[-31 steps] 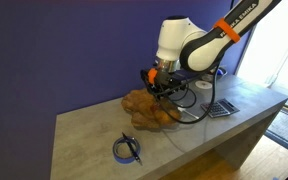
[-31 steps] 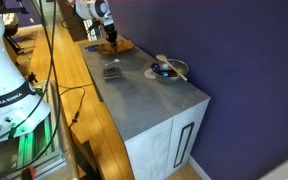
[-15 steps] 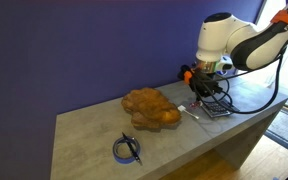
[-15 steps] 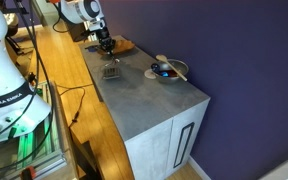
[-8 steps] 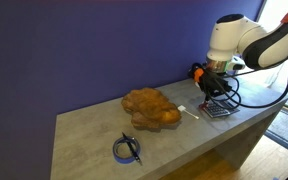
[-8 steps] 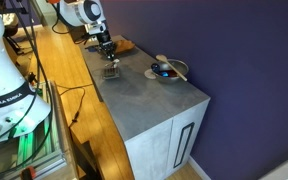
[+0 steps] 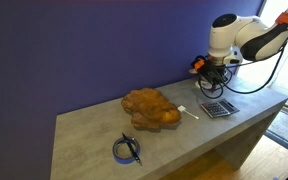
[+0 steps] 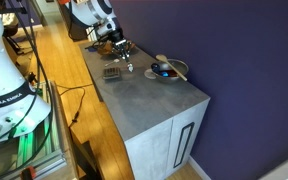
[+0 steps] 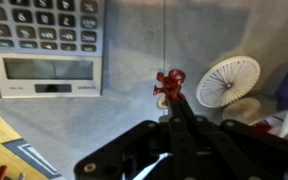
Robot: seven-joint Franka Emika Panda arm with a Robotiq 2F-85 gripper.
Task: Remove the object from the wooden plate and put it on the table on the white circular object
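The object (image 9: 171, 84) is hanging next to the white spoked disc, toward the calculator, so next my gripper goes up a little and moves the object over the disc (image 9: 228, 82) before it lowers it.
The wooden plate (image 7: 149, 108) is an orange-brown lumpy slab in the middle of the grey table (image 7: 89, 135). My gripper (image 7: 212, 82) hangs well to the right of it, above the bare table just behind the calculator. In the wrist view the gripper (image 9: 170, 95) is shut on the object (image 9: 169, 80), a tiny red item with a whitish bit, held above the table. The silver circular object (image 8: 164, 71), a round dish with blue and dark pieces and a tan stick across it, lies near the wall. My gripper (image 8: 125, 55) is short of it, and the arm mostly hides it in one outside view.
A grey calculator (image 7: 219, 108) (image 8: 112, 72) (image 9: 46, 45) lies beside the gripper. A thin white stick (image 7: 189, 112) lies between the plate and the calculator. A small white spoked disc (image 9: 227, 80) lies right of the held object. A roll of blue tape with a pen across it lies near the front edge.
My gripper has moved from above the wooden plate along the table to between the calculator and the white disc, staying shut on the tiny object. The plate, tape and calculator have not moved.
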